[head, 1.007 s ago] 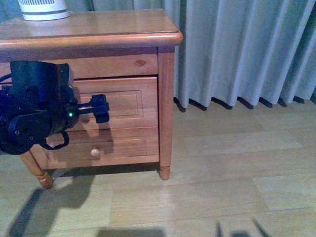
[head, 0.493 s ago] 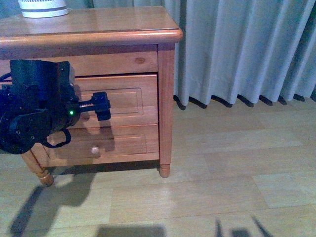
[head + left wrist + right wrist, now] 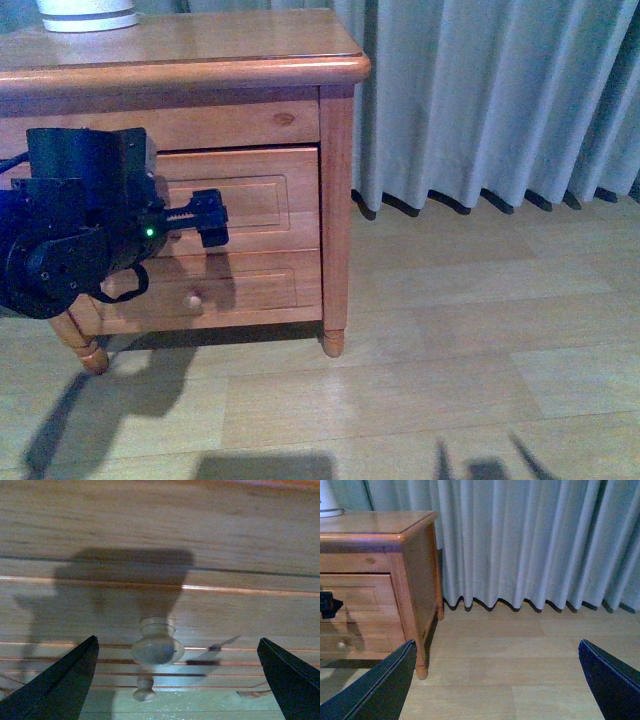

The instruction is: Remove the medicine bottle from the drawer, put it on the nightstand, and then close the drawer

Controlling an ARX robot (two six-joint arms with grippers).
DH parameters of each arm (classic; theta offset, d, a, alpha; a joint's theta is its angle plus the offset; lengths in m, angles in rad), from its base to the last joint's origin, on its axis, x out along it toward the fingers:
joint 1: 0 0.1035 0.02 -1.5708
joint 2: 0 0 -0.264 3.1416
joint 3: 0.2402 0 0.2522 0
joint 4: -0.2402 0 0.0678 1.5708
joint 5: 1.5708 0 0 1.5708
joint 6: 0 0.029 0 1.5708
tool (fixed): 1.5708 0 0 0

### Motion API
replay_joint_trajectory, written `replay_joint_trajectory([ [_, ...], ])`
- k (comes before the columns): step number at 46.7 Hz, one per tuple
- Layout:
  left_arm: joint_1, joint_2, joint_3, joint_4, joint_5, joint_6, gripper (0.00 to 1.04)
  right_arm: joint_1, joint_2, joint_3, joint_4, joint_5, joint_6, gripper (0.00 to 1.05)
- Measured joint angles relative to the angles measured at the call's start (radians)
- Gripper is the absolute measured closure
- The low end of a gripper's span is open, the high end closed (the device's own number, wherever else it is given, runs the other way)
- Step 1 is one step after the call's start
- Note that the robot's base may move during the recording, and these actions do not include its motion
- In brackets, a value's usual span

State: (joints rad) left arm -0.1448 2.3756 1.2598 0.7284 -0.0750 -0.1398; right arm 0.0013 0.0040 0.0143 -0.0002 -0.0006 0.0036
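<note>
The round knob is in the middle of the panel below a straight gap [image 3: 240,151], so the upper drawer [image 3: 268,203] will come straight out when the robot pulls the knob.
The nightstand [image 3: 200,55] stands at the left in the front view. Its upper drawer [image 3: 265,200] is shut, so the medicine bottle is hidden. My left gripper [image 3: 207,218] is open, right in front of that drawer's panel. In the left wrist view the drawer's round knob [image 3: 157,647] sits between the open left gripper [image 3: 177,680] fingers [image 3: 60,680], apart from both. My right gripper [image 3: 497,680] is open and empty over the bare floor, to the right of the nightstand [image 3: 375,530]. The right arm does not show in the front view.
A large white ribbed device [image 3: 85,12] stands on the nightstand top at the back left. The lower drawer [image 3: 250,290] with its small knob [image 3: 192,299] is shut. A grey curtain [image 3: 480,100] hangs behind to the right. The wooden floor [image 3: 450,350] lies in front.
My left gripper has shifted slightly right towards the upper drawer's front. The drawers have not moved.
</note>
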Motion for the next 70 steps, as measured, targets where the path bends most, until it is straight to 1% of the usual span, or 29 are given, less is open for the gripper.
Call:
replay_joint_trajectory([
  [30,0.008,0.018,0.003,0.031,0.005,0.058,0.07,0.0,0.0,0.0,0.0,0.0,0.0,0.07],
  [32,0.009,0.018,0.003,0.032,0.005,0.06,0.15,0.0,0.0,0.0,0.0,0.0,0.0,0.07],
  [42,0.014,0.018,0.003,0.05,0.005,0.066,0.59,0.0,0.0,0.0,0.0,0.0,0.0,0.07],
  [48,0.02,0.019,0.003,0.052,0.005,0.069,0.76,0.0,0.0,0.0,0.0,0.0,0.0,0.07],
  [53,0.021,0.019,0.003,0.053,0.004,0.075,0.78,0.0,0.0,0.0,0.0,0.0,0.0,0.07],
  [63,0.021,0.02,0.002,0.058,0.004,0.085,0.79,0.0,0.0,0.0,0.0,0.0,0.0,0.07],
  [70,0.021,0.02,-0.031,0.101,0.007,0.087,0.79,0.0,0.0,0.0,0.0,0.0,0.0,0.07],
])
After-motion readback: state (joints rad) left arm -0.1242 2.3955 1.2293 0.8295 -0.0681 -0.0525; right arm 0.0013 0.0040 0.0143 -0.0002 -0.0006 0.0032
